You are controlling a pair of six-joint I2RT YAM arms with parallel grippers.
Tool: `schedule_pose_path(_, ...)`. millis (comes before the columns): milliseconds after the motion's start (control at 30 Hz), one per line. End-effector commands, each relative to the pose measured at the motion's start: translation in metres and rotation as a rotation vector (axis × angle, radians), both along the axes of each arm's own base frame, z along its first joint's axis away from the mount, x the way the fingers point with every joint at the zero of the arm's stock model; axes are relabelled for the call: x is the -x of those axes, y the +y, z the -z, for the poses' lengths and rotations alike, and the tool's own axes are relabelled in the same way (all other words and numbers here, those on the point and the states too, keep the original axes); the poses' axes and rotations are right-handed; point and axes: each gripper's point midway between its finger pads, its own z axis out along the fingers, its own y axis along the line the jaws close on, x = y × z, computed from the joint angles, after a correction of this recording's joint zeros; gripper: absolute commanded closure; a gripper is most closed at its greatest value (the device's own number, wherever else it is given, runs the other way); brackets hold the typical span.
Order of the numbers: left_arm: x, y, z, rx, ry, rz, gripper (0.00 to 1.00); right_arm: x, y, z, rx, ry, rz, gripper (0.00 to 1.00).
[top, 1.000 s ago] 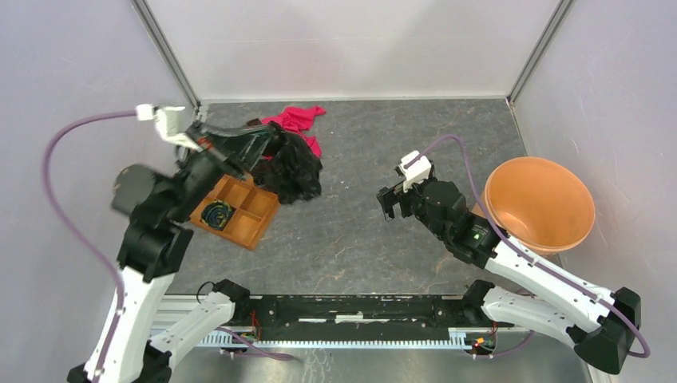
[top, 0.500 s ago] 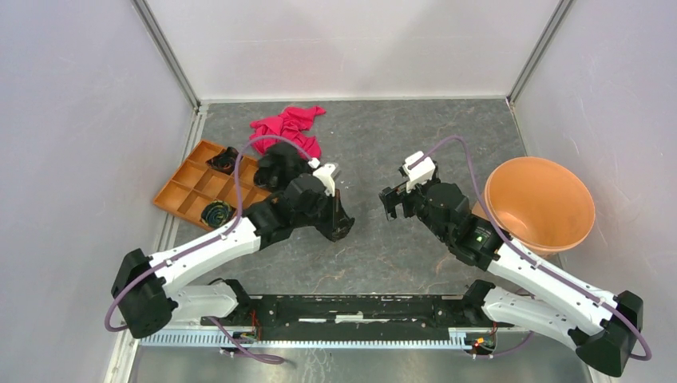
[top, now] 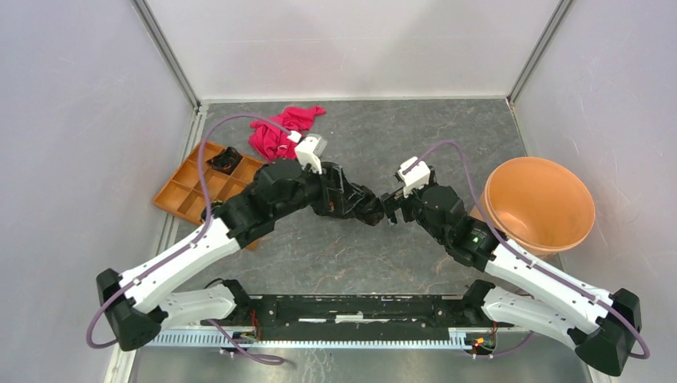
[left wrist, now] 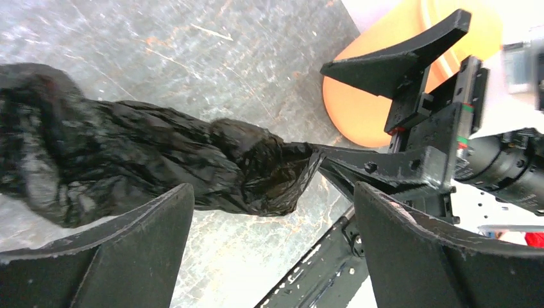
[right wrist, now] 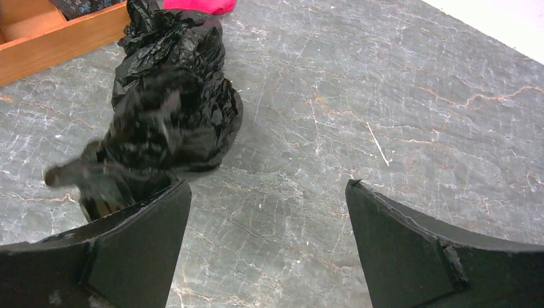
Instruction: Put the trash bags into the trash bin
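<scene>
The black trash bag (top: 369, 209) is bunched up in loose, wrinkled folds (left wrist: 173, 151), so the trash bag will open out wide and droop between the robot's grippers when the robot lifts it.
A crumpled black trash bag (top: 370, 211) lies on the grey table (top: 447, 144) between the two grippers. In the left wrist view the trash bag (left wrist: 160, 160) stretches just beyond my left gripper (left wrist: 272, 192), whose jaws stand wide open with nothing held. My right gripper (right wrist: 266, 186) is open too, over bare table; the trash bag (right wrist: 173, 109) lies by its left finger (right wrist: 128, 250). One right finger (left wrist: 378, 168) touches the bag's end. The orange trash bin (top: 539, 203) stands at the far right, behind the right arm.
A flat orange tray (top: 182, 191) with compartments sits at the left, with a small black wad (top: 226, 159) in one cell. A pink-red cloth (top: 281, 132) lies at the back. Grey walls close in on the left, back and right.
My left arm has swung from the tray to the table's middle, carrying the black bag, and its jaws have opened. The bag now lies against the right gripper, which has hardly moved.
</scene>
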Motion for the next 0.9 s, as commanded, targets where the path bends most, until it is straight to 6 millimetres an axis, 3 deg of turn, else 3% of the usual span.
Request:
schedule_pose_path(0,-0.005,0.035,-0.018,-0.053,-0.108,-0.102,0.00,-0.003,0.002,-0.008,0.009,-0.030,-0.008,0.02)
schedule_pose_path(133,-0.014,0.061,0.007,-0.140,-0.043,-0.252,0.00,-0.003,-0.002,-0.015,0.035,-0.057,-0.016,0.02)
schedule_pose_path(200,-0.016,0.063,0.021,-0.155,-0.010,-0.278,0.00,0.005,0.004,-0.014,0.051,-0.059,-0.091,0.02)
schedule_pose_path(333,-0.014,0.035,0.042,-0.132,0.069,-0.199,0.00,0.033,0.017,0.003,0.053,-0.029,-0.280,0.02)
schedule_pose_path(500,-0.011,-0.010,0.075,-0.086,0.185,-0.067,0.01,0.040,0.011,0.029,0.058,0.047,-0.260,0.02)
schedule_pose_path(633,-0.008,-0.038,0.102,-0.092,0.277,0.029,0.09,0.052,0.013,0.050,0.041,0.111,-0.289,0.13)
schedule_pose_path(733,-0.013,-0.046,0.123,-0.127,0.326,0.022,0.20,0.060,0.013,0.063,0.013,0.139,-0.303,0.17)
schedule_pose_path(867,-0.019,-0.042,0.161,-0.239,0.382,-0.041,0.25,0.062,0.011,0.073,0.016,0.158,-0.298,0.19)
